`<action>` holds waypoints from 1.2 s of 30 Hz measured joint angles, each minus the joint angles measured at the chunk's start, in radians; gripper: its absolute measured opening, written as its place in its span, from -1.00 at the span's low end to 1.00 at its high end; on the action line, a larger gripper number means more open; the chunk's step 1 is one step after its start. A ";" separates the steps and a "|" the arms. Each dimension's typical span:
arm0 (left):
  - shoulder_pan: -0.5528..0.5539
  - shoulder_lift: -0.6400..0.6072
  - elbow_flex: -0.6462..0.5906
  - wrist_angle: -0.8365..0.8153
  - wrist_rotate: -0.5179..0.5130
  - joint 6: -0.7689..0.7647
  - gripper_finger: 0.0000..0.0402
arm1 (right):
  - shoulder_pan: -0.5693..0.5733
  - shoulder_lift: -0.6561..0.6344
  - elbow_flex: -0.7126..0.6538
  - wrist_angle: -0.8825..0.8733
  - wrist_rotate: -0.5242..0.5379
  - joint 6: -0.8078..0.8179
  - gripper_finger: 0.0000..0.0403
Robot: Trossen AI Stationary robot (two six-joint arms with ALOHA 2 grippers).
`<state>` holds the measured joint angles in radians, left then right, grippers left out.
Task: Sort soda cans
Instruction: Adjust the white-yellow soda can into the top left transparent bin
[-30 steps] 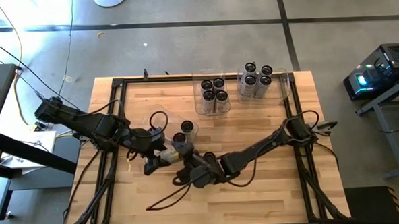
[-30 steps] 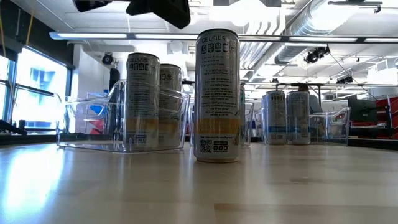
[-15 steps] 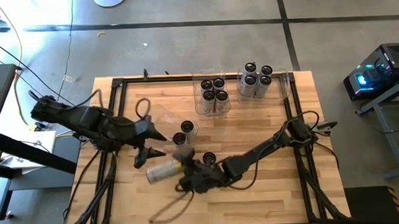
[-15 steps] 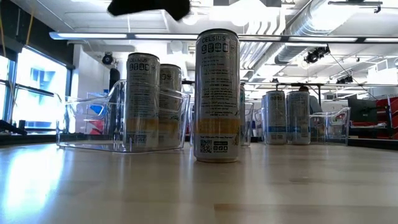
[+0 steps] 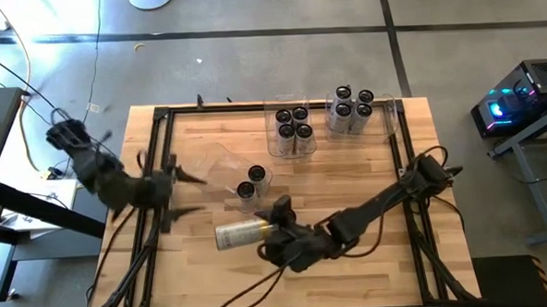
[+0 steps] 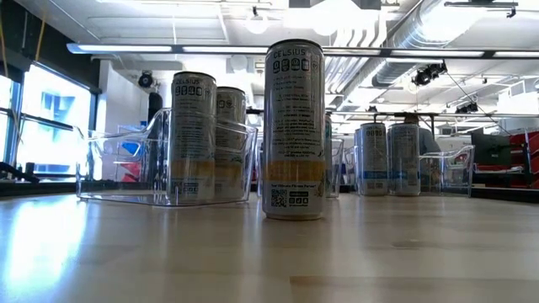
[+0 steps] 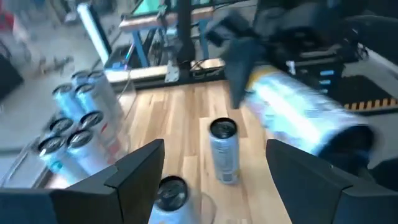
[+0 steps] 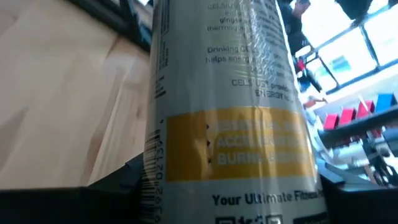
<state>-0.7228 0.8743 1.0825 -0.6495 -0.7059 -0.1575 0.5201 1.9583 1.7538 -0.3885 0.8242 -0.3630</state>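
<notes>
My right gripper is holding the silver can's base end. The half-filled bin (image 5: 223,176) is nearer my left gripper, so that gripper should take the can's loose end (image 5: 225,236).
My right gripper (image 5: 269,230) is shut on a silver soda can (image 5: 240,234) above the table's near middle. The can lies level. My left gripper (image 5: 194,196) stands open over the table's left side with nothing between its fingers, and it faces the held can (image 7: 305,118). One loose can (image 5: 246,191) (image 5: 257,176) stands upright on the wood just beyond the held one, and two more stand in a third clear bin. Several more cans stand in two clear bins (image 5: 291,130) (image 5: 350,108) at the far edge. My right gripper pinches the can's round side near its base end (image 8: 186,199) between its two fingers (image 8: 106,186). The fingers reach in from the table's right, nearly level. The can is lifted clear of the wood, and its free end (image 5: 220,237) points toward the table's left.
A black frame (image 5: 161,112) runs round the wooden tabletop, and dark cables (image 5: 233,276) trail across the near part. In the low view one can (image 6: 294,130) stands in front of the bins. There is bare wood (image 5: 367,168) on the right side.
My left gripper has drawn away from the can toward the table's left edge, rising and rolling as it went. My right gripper has rolled its wrist and risen a little with the can, which now lies level and points left.
</notes>
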 joint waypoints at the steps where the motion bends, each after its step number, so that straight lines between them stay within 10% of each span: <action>1: -0.039 0.001 -0.031 0.038 -0.038 0.014 0.36 | 0.013 -0.001 -0.002 -0.024 0.022 0.022 0.17; 8: -0.242 0.037 -0.265 0.415 -0.291 0.127 0.36 | 0.082 -0.009 -0.051 0.019 0.171 0.134 0.17; 19: -0.244 0.140 -0.405 0.808 -0.401 0.281 0.36 | 0.003 -0.083 -0.549 1.241 -0.204 -0.082 0.17; 36: -0.052 0.204 -0.406 1.227 0.160 0.534 0.60 | 0.031 -0.080 -0.678 1.455 -0.219 -0.055 0.17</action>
<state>-0.7749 1.0782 0.6762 0.5773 -0.5463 0.3762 0.5507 1.8782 1.0760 1.0668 0.6056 -0.4182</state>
